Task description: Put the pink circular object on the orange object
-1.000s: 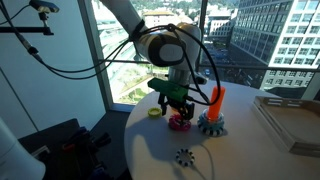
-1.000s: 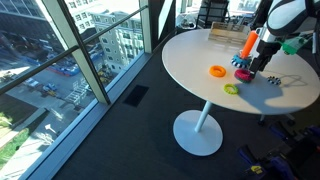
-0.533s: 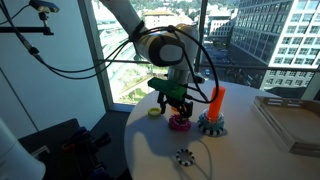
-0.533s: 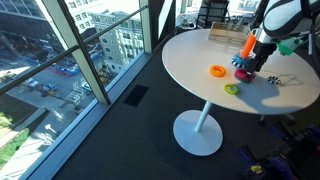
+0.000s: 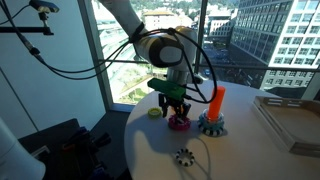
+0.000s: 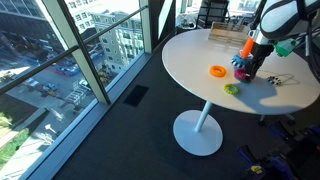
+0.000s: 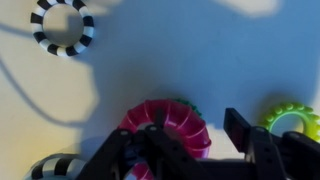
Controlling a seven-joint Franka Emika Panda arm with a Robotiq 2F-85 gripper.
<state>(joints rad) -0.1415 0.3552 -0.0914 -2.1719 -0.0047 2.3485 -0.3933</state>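
Observation:
My gripper should open, because one of its fingers is over the pink ring's body (image 7: 140,117). It should then move that finger into the ring's hole (image 7: 177,125) and pinch the ring's side.
The pink circular object (image 7: 165,125) is a thick magenta ring lying flat on the white table. It also shows under the gripper in both exterior views (image 5: 180,123) (image 6: 242,74). My gripper (image 7: 195,150) is low over it (image 5: 177,108). The left finger sits over the ring's body. The right finger (image 7: 240,130) stands just outside the rim, with a strip of bare table between them. The jaws are open and grip nothing. The orange object (image 5: 216,99) is an upright peg on a teal gear base (image 5: 211,125), close beside the ring; the peg (image 6: 248,45) also shows in an exterior view.
A yellow-green ring (image 7: 290,120) (image 5: 154,112) (image 6: 231,89) lies next to the pink ring. A flat orange ring (image 6: 217,71) sits further along the table. Black-and-white striped rings (image 7: 63,25) (image 5: 184,156) lie nearby. The round table's edge (image 6: 185,85) is close by, and a window wall (image 6: 60,70) stands beyond it.
The jaws have partly closed: the gripper stays low over the pink ring, a touch lower. The ring, the peg and the other rings have not moved.

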